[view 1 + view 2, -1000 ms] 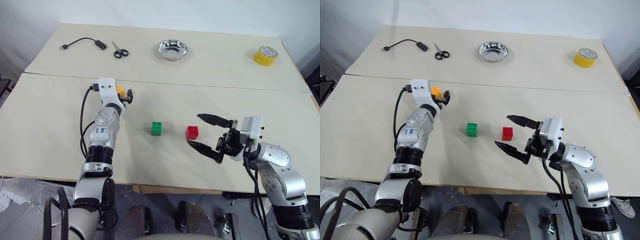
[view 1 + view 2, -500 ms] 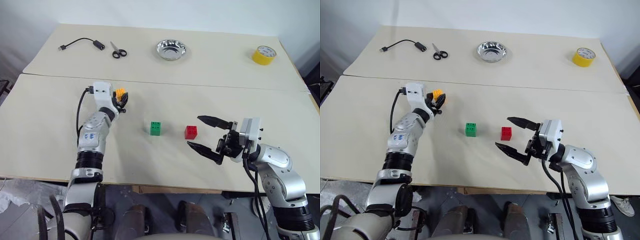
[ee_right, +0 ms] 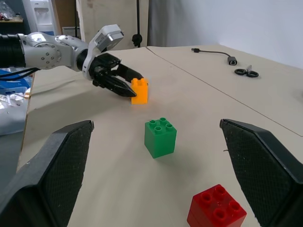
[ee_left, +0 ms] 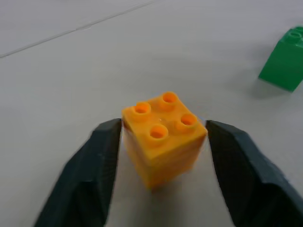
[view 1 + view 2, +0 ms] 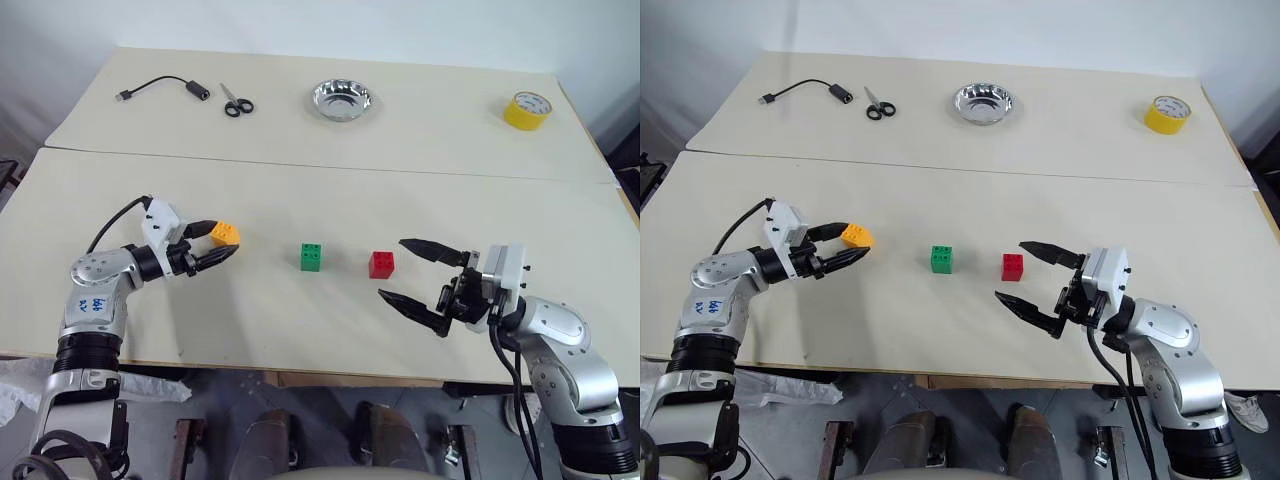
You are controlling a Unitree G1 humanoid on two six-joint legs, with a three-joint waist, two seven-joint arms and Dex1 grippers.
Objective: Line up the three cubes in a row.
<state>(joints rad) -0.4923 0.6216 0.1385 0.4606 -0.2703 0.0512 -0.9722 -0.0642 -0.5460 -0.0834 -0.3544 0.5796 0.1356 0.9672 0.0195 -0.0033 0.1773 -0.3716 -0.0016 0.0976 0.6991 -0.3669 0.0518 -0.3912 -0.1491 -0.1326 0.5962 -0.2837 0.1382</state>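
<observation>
The orange cube (image 4: 164, 127) is crooked in the left gripper's fingers, so they should close and grip its flat sides (image 4: 138, 151) squarely before the cube is moved next to the green cube.
The orange cube (image 5: 224, 233) stands on the table (image 5: 330, 200) at the left, between the fingertips of my left gripper (image 4: 163, 137). Both fingertips are at its corners, not flat against its sides, so the gripper is not yet shut squarely on it, pointing right along the table. To its right stands the green cube (image 5: 312, 257), and further right the red cube (image 5: 382, 264). All three lie at about the same depth. My right gripper (image 5: 392, 269) is open wide just right of the red cube, holding nothing, its fingertips level with that cube.
On the far table lie a black cable (image 5: 165, 88), scissors (image 5: 238, 103), a metal bowl (image 5: 342, 99) and a yellow tape roll (image 5: 527, 110). A seam (image 5: 330, 167) separates the two tabletops.
My left arm swung out to the left and drew back, turning its wrist. The orange cube came with it, nearer the front edge. The right gripper stayed put.
</observation>
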